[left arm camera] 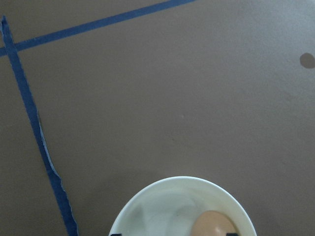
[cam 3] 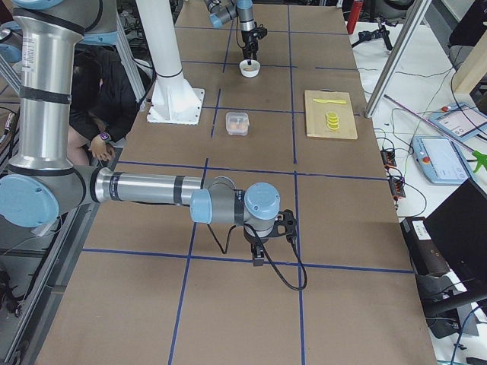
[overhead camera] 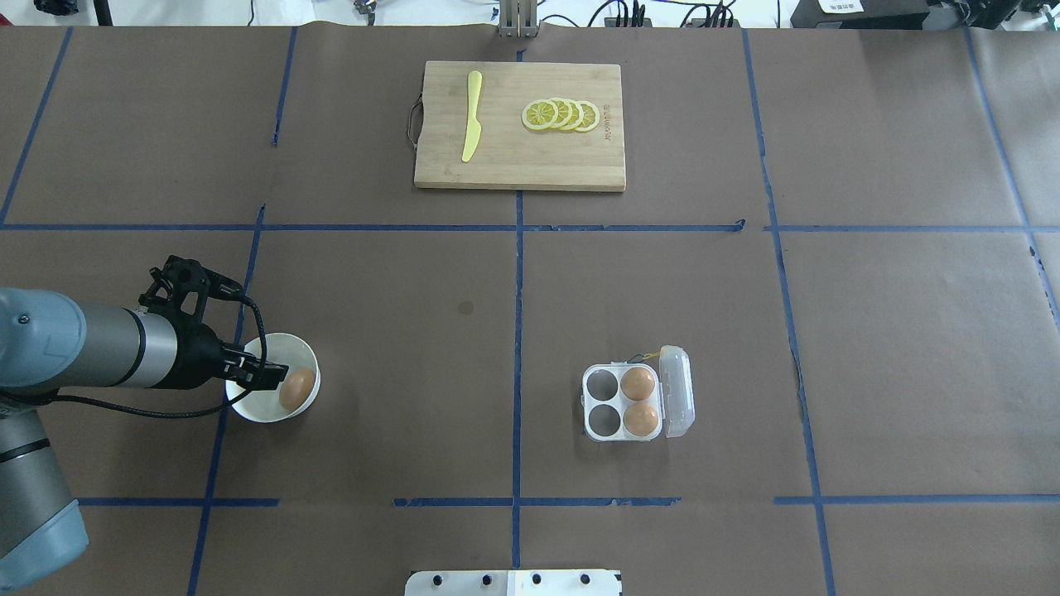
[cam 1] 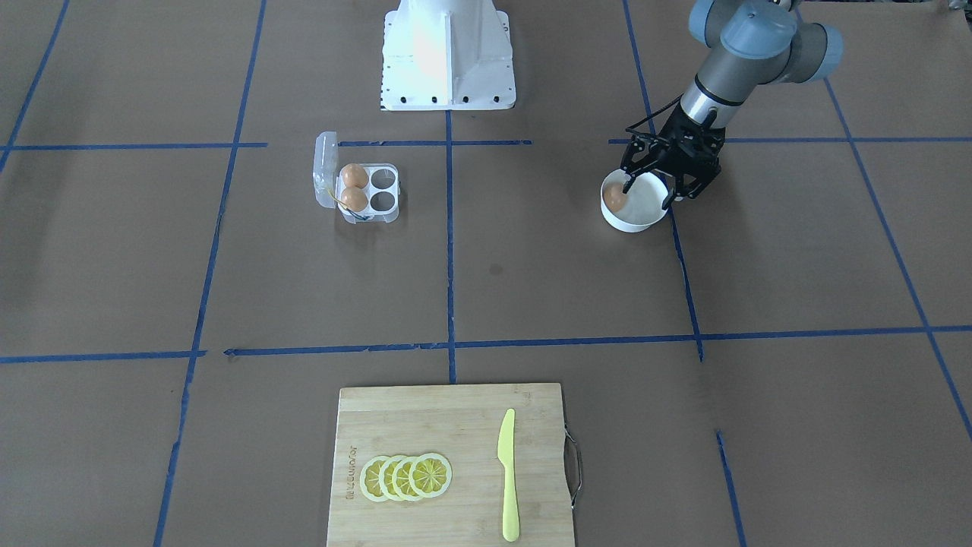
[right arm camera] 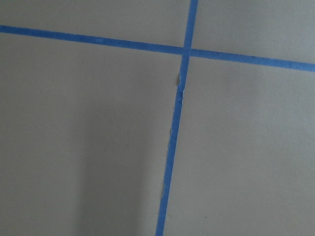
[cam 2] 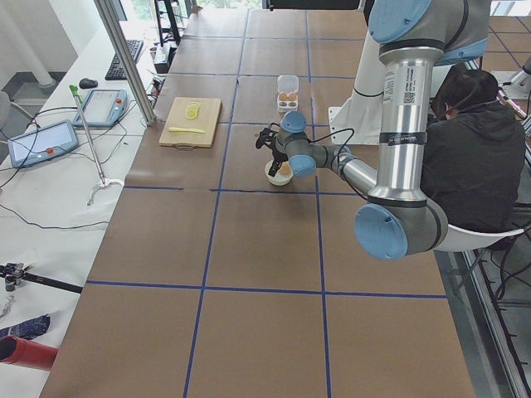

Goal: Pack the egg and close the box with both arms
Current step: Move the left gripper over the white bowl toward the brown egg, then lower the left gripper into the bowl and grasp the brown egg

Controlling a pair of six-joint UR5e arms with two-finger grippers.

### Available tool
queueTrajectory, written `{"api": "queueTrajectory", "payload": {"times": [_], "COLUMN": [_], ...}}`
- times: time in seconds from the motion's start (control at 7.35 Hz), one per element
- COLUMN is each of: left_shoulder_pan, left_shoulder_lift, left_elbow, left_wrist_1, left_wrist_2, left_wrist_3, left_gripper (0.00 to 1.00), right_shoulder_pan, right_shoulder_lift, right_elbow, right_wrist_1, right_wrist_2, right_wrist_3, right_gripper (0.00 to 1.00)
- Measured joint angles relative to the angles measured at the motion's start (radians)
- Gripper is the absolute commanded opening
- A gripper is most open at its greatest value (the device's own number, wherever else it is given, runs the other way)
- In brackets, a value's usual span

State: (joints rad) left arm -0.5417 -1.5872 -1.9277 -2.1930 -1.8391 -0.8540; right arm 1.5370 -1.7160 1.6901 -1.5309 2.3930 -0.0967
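The orange-brown egg (cam 1: pixel 615 197) will go only partway down when I lower it into an empty cell, since the brown eggs (cam 1: pixel 353 188) bulge out above their cells.
The egg (overhead camera: pixel 296 389) lies in a round white bowl (overhead camera: pixel 257 410) at the table's left; it also shows in the front view (cam 1: pixel 613 197) and the left wrist view (left arm camera: pixel 212 223). My left gripper (overhead camera: pixel 269 377) hangs over the bowl, open, its fingers spread about the bowl's width, beside the egg and not closed on it. The box (overhead camera: pixel 598 403) stands right of centre with its lid (overhead camera: pixel 675 389) open; two brown eggs (overhead camera: pixel 638 383) fill the cells by the hinge, and the other two cells are empty. My right gripper (cam 3: pixel 259 255) shows only in the exterior right view, far from the box; I cannot tell whether it is open.
A wooden cutting board (overhead camera: pixel 513 165) with lemon slices (overhead camera: pixel 561 114) and a yellow knife (overhead camera: pixel 470 116) lies at the far side. The white pedestal (cam 1: pixel 446 57) stands at the robot's edge. A person (cam 2: pixel 469 149) sits beside it. Blue tape lines cross the brown table.
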Motion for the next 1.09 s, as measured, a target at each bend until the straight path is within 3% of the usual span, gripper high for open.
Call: {"api": "queueTrajectory", "payload": {"times": [1.09], "left_shoulder_pan": [0.052], "left_shoulder_lift": [-0.039], "left_elbow": [0.047], "left_wrist_1": [-0.003], "left_wrist_2": [0.006], "left_wrist_3": [-0.079], "left_gripper": [0.74], "right_shoulder_pan": [0.000], "right_shoulder_lift": [0.000], "right_elbow": [-0.003], "right_wrist_1": [0.000], "right_wrist_2": [-0.003], "right_wrist_3": [0.001], "right_gripper": [1.00]}}
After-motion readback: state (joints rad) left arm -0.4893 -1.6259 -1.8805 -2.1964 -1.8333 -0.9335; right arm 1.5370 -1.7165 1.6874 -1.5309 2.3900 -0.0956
